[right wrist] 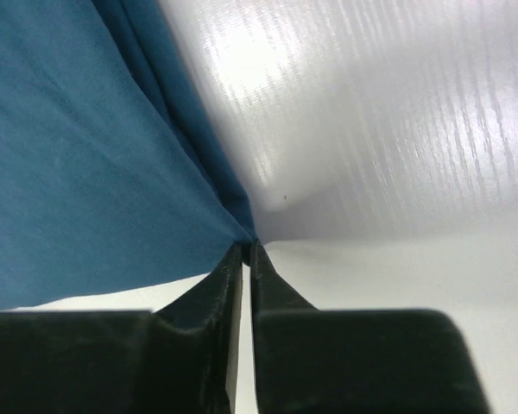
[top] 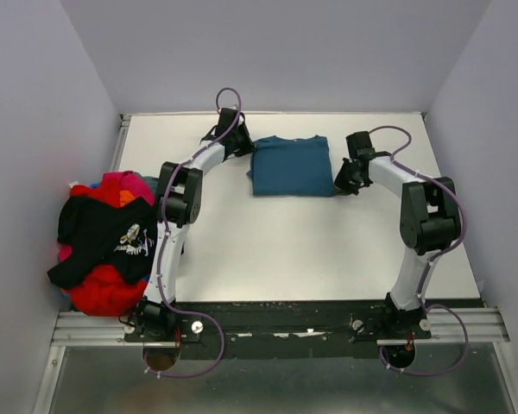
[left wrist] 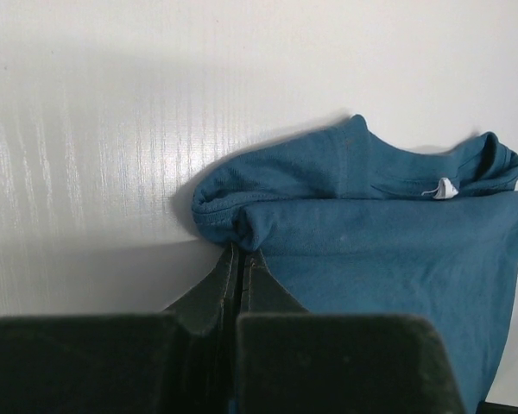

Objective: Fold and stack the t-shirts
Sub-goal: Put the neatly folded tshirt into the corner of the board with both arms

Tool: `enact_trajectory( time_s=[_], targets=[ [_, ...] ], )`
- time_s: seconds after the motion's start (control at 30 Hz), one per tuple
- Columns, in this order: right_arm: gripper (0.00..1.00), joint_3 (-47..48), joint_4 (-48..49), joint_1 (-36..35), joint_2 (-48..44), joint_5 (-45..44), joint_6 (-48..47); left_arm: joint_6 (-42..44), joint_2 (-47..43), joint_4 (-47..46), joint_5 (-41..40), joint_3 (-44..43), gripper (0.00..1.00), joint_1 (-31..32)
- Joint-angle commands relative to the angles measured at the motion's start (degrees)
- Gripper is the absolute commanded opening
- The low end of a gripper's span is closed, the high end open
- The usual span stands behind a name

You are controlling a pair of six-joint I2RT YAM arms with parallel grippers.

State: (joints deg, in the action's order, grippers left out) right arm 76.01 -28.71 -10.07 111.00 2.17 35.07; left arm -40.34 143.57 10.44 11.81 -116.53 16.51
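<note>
My left gripper should slide the t-shirt next until it reaches the empty table (top: 378, 252) by the metal rail, as both grippers are pinching opposite corners of the folded teal t-shirt (top: 260, 147).
A teal-blue t-shirt (top: 290, 167) lies folded into a rectangle at the back middle of the white table (top: 285, 250). My left gripper (top: 249, 152) is at the shirt's left edge. In the left wrist view my left gripper (left wrist: 242, 252) is shut on a bunched fold of the teal t-shirt (left wrist: 397, 259), near the collar with its white tag. My right gripper (top: 342, 182) sits at the shirt's near right corner. In the right wrist view my right gripper (right wrist: 249, 245) pinches the corner tip of the teal t-shirt (right wrist: 78, 155).
A heap of t-shirts rests at the table's left edge: a black one with white print (top: 104, 235) on top, over red (top: 104, 291), magenta (top: 119, 182) and orange (top: 126, 198) cloth. Grey walls close in the sides and back. A metal rail (top: 276, 332) runs along the front.
</note>
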Motion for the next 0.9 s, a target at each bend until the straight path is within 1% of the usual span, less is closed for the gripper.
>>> enact_trajectory(
  time_s=[0.0, 0.3, 0.4, 0.5, 0.6, 0.7, 0.87],
  targets=[
    [0.01, -0.7, -3.3, 0.0, -3.7, -5.8, 0.2, 1.4, -2.2, 3.2, 0.4, 3.4, 0.0, 0.0],
    [0.01, -5.9, -9.7, 1.5, -8.8, -10.8, 3.4, -3.4, -12.6, -8.0, -0.2, 22.6, 0.0, 4.0],
    [0.01, -10.2, -11.2, 3.2, -12.5, -11.8, 5.0, -4.7, -15.9, -11.7, -0.5, 28.4, 0.0, 5.9],
    [0.01, -15.5, -11.3, 6.5, -16.8, -11.4, 6.0, -5.7, -18.8, -13.5, -1.9, 33.3, 0.0, 8.8],
    [0.01, -20.2, -11.9, 9.7, -22.1, -11.5, 6.3, -7.6, -20.8, -16.1, -3.2, 36.9, 0.0, 12.8],
    [0.01, -24.3, -14.1, 14.7, -27.3, -14.3, 7.6, -9.5, -21.8, -18.2, -4.1, 39.3, 0.0, 17.0],
    [0.01, -30.0, -20.4, 19.6, -35.4, -23.4, 13.3, -11.9, -21.6, -20.9, -5.8, 39.2, 0.0, 24.3]
  ],
)
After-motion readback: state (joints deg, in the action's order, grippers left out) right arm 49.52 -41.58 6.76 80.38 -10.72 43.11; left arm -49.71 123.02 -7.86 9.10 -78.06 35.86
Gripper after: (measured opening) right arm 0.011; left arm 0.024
